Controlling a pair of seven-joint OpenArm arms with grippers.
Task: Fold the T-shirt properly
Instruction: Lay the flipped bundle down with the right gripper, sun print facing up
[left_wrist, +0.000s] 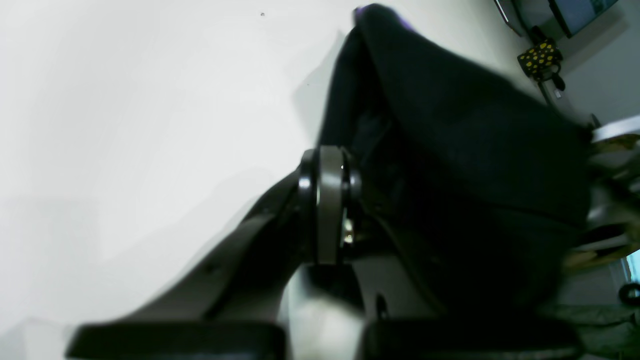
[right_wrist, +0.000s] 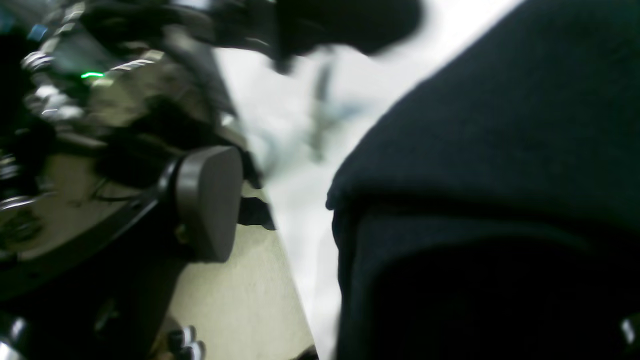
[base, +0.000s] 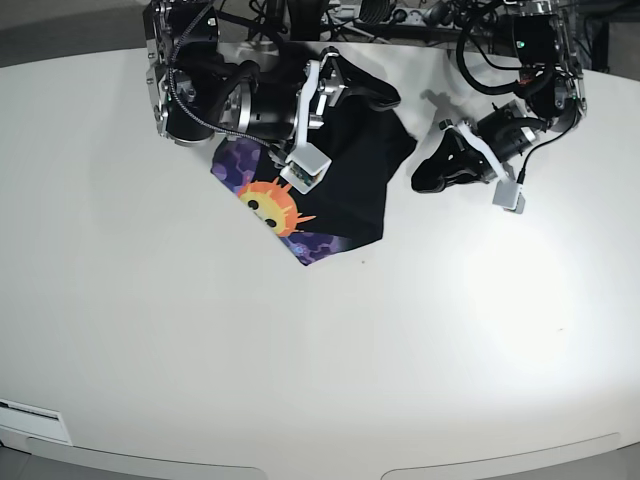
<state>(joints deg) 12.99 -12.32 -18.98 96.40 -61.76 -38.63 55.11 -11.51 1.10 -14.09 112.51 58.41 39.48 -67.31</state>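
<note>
The black T-shirt (base: 352, 190) will keep its fold when I turn it around, since its sun-face print is cut off at a straight folded edge (base: 254, 214).
The black T-shirt (base: 350, 170) lies bunched at the back middle of the white table (base: 300, 350). Its sun-face print (base: 272, 205) shows at the lower left. My right gripper (base: 375, 95) hovers over the shirt's top edge. In the right wrist view its one visible pad (right_wrist: 210, 200) stands well apart from the black cloth (right_wrist: 500, 150), which hides the other finger. My left gripper (base: 425, 178) is just right of the shirt and looks apart from it. In the left wrist view its pads (left_wrist: 332, 200) look pressed together, with the cloth (left_wrist: 450, 125) beyond.
Arm bases and cables (base: 400, 15) crowd the table's back edge. A black mug with yellow dots (left_wrist: 539, 57) stands off the table. The table's front edge (base: 320, 465) is far from both arms. Both wrist views are blurred.
</note>
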